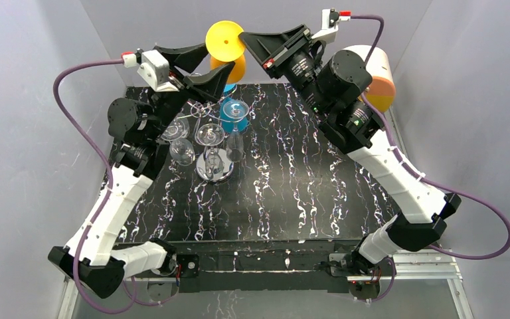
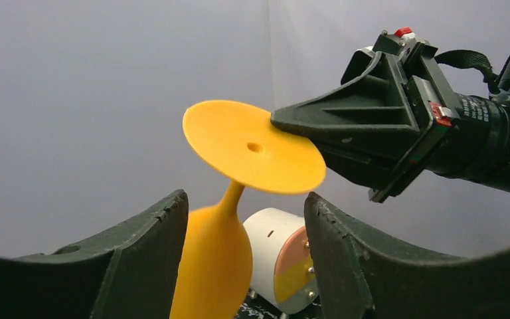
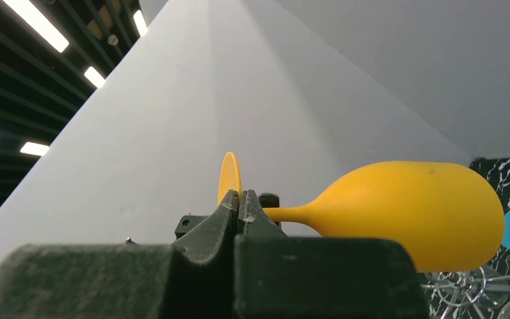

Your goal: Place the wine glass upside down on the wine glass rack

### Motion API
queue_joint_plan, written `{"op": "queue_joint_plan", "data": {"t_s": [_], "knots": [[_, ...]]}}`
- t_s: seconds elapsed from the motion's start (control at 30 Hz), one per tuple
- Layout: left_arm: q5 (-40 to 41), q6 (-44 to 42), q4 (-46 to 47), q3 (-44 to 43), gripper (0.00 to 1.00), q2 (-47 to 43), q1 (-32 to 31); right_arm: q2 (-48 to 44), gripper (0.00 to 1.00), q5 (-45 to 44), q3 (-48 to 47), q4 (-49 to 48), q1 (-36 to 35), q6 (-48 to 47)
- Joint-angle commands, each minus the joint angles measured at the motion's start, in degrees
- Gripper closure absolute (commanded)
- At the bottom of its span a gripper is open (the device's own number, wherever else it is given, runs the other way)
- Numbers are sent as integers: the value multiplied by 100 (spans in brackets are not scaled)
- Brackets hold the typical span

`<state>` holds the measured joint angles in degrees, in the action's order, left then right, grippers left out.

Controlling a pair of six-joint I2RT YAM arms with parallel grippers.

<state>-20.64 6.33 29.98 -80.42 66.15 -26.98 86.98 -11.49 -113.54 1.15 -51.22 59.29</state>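
Next, my left gripper turns and pinches the foot's free edge [image 1: 211,46] before my right gripper opens, because the wine glass's foot [image 1: 225,41] is lying across my left gripper's open fingers.
The wine glass [image 1: 226,41] is orange and hangs upside down above the table's far edge, its round foot uppermost. My right gripper [image 1: 244,38] is shut on the rim of that foot [image 2: 252,146]; in the right wrist view the fingertips [image 3: 240,197] pinch the disc edge-on, with the bowl [image 3: 412,206] to their right. My left gripper [image 1: 218,64] is open, and the bowl [image 2: 212,266] is beyond its fingertips, partly hidden behind the left one. The wine glass rack [image 1: 214,166], silver wire on a chrome base, stands below on the black table.
Several clear glasses [image 1: 182,151] hang on the rack, and a blue glass [image 1: 234,113] hangs upside down on it too. A white cylinder with an orange and yellow end [image 1: 378,73] sits at the far right. Grey walls enclose the black marbled table [image 1: 292,193].
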Motion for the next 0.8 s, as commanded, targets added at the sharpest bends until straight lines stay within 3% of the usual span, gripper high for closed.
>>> {"op": "queue_joint_plan", "data": {"t_s": [0.0,0.13,0.23,0.33,0.47,0.67,0.77], "knots": [[383,455,183,165,37,-393,-18,-287,99,-580,24,-929,48,-525],[586,1048,0,240,37,-549,-18,-250,99,-864,63,-1196,49,-879],[1004,2039,-537,-116,38,-483,-18,-217,99,-993,100,-1331,43,-1111],[1493,3237,-1444,-940,49,-108,-18,-242,99,-1018,285,-1581,42,-1332],[1642,4606,-1213,-1036,51,117,-18,-211,99,-853,364,-1743,42,-1673],[1569,5137,-1795,-1638,46,560,-18,-243,99,-611,532,-1766,50,-1922],[1294,5234,-1819,-1813,52,742,-18,-224,99,-456,502,-1692,51,-2080]]}}
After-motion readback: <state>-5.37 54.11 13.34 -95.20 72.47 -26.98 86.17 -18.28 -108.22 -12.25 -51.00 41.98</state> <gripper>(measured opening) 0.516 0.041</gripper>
